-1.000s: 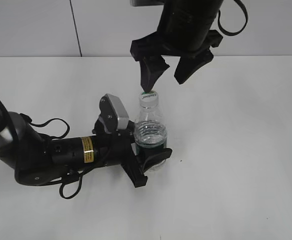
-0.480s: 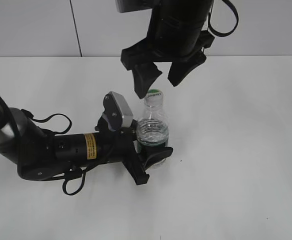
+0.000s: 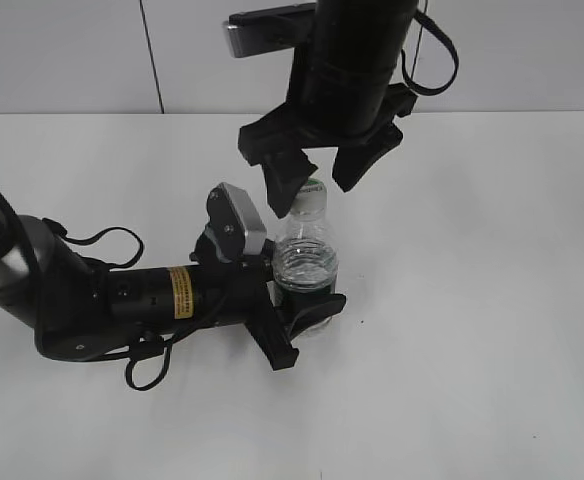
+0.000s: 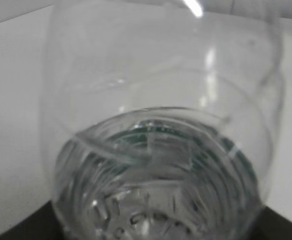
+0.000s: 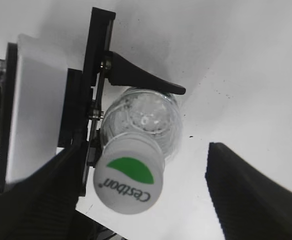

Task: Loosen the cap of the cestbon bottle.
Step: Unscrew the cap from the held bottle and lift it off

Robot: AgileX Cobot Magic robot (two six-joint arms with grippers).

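The white cap [image 3: 310, 194] should come all the way off when I lift it, and the bottle should stay upright, because my left gripper is closed on the bottle's lower body [image 3: 307, 288].
The cestbon bottle [image 3: 305, 262] stands upright on the white table, clear with a dark green label low down. My left gripper [image 3: 302, 318] is shut on the bottle's lower body, which fills the left wrist view [image 4: 156, 165]. The white cap [image 3: 311, 190] with its green mark sits on the bottle's neck. My right gripper [image 3: 317, 175] hangs above it, open, its left finger right next to the cap and its right finger well clear. In the right wrist view the cap [image 5: 129, 176] lies between the two dark fingers [image 5: 251, 195], close to the left one.
The left arm [image 3: 92, 300] lies along the table at the left with a loose black cable [image 3: 112, 245]. A grey wall [image 3: 72, 55] runs along the back.
My right gripper has come down and shifted left, so its fingers now flank the cap. The left arm with the bottle moved slightly right earlier, then held still.
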